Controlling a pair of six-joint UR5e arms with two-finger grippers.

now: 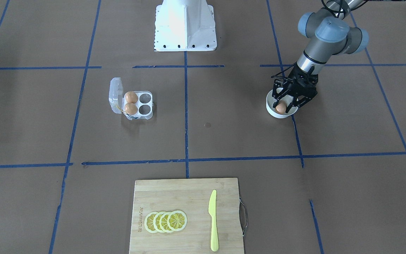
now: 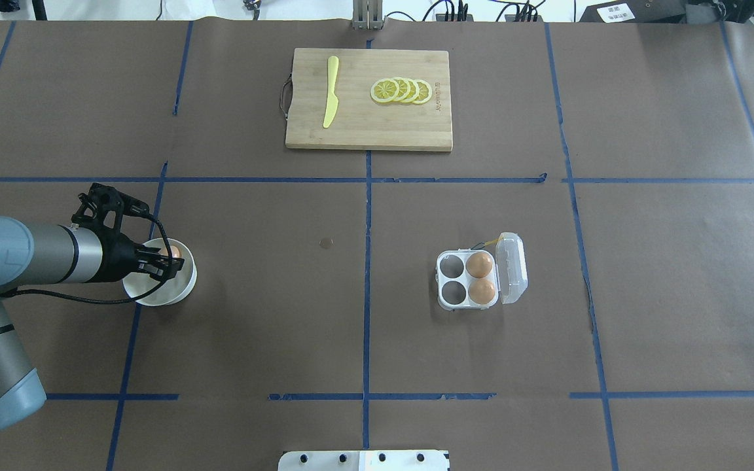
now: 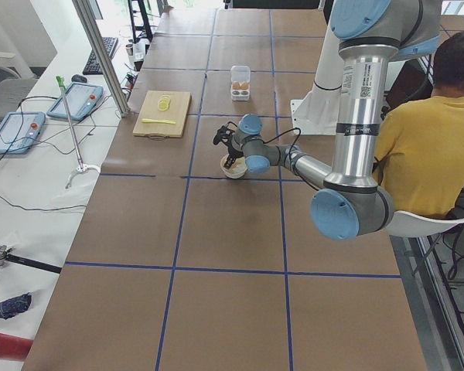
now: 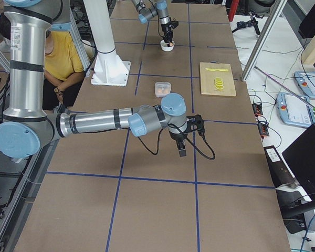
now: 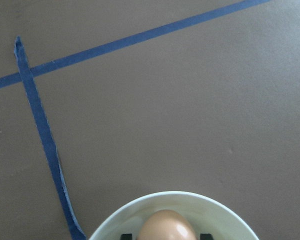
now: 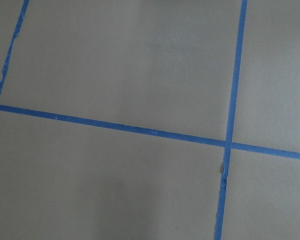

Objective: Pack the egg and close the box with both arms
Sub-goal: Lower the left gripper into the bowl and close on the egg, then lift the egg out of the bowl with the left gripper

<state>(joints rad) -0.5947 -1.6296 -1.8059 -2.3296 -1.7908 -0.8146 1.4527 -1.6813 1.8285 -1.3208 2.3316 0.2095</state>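
Note:
The bowl's white (image 1: 277, 114) inside (image 1: 288, 100) shows around the single egg. I expect the bowl will be empty when I lift the egg out.
The egg (image 1: 280, 107) lies in a round white bowl (image 1: 281, 116) on my left side; it also shows in the overhead view (image 2: 173, 250). My left gripper (image 1: 284, 106) reaches down into the bowl, closed on the egg (image 5: 166, 226), with a black fingertip (image 5: 125, 236) against each side of it. The box (image 2: 450, 280) stands with its clear lid (image 2: 512, 268) swung open. Two brown eggs (image 2: 480, 263) fill the cells by the lid; the other two cells are empty. My right gripper (image 4: 181, 149) shows only in the exterior right view, high over bare table; I cannot tell its state.
A bamboo cutting board (image 2: 369, 127) with lemon slices (image 2: 402, 90) and a yellow plastic knife (image 2: 330, 99) lies at the far middle of the table. The white pedestal (image 1: 184, 24) stands at the robot's side. A person in a yellow shirt (image 3: 421, 154) sits beside it.

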